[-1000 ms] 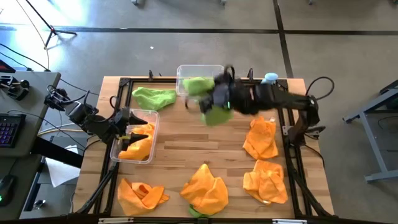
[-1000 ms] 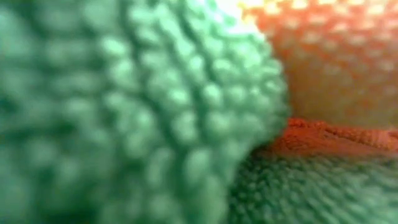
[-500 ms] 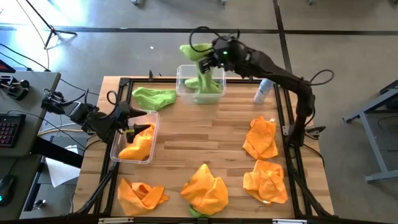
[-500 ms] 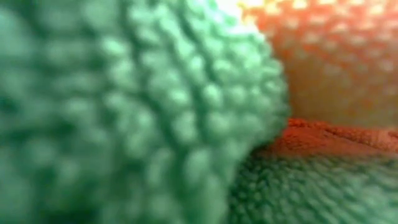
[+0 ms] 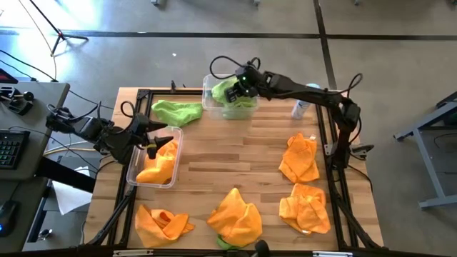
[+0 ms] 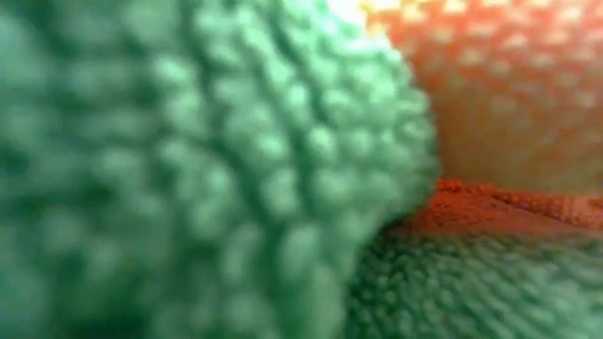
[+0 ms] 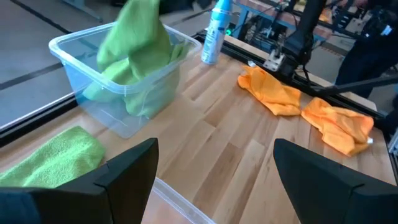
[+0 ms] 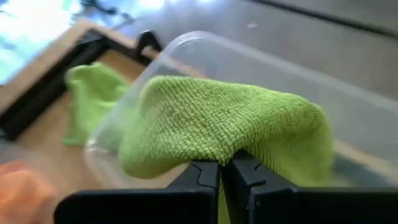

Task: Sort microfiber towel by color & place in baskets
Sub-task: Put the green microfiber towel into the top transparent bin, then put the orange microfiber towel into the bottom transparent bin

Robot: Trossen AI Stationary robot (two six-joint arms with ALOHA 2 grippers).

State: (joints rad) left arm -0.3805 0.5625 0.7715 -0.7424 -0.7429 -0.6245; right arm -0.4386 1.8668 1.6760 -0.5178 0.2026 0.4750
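Observation:
The green towel is hanging inside the far basket's sides. My right gripper should go on down until the towel touches the basket's bottom before it lets go.
My right gripper is shut on a lime green towel over the far clear basket, which holds more green cloth. A second green towel lies flat on the table beside that basket. My left gripper stands open above the left basket, which holds an orange towel; its fingers touch nothing. Several orange towels lie crumpled on the table, among them one at the right and one at the near edge. The low view is filled by green and orange cloth close up. My right gripper pinches a bunched fold of the green towel between its two shut fingers; the cloth drapes over and around the fingertips. The fingers come slanting down from the table's right. The towel hangs below them, its lower part inside the far basket.
A blue-capped spray bottle stands at the far right, close to my right arm. Black rails run along the table's sides. Bare wood lies open in the middle of the table.
My right gripper has carried the green towel from just in front of the far basket toward the far edge, then come down over the basket. The towel, first hanging clear above the table, now has its lower part inside the basket. The gripper has stayed shut.

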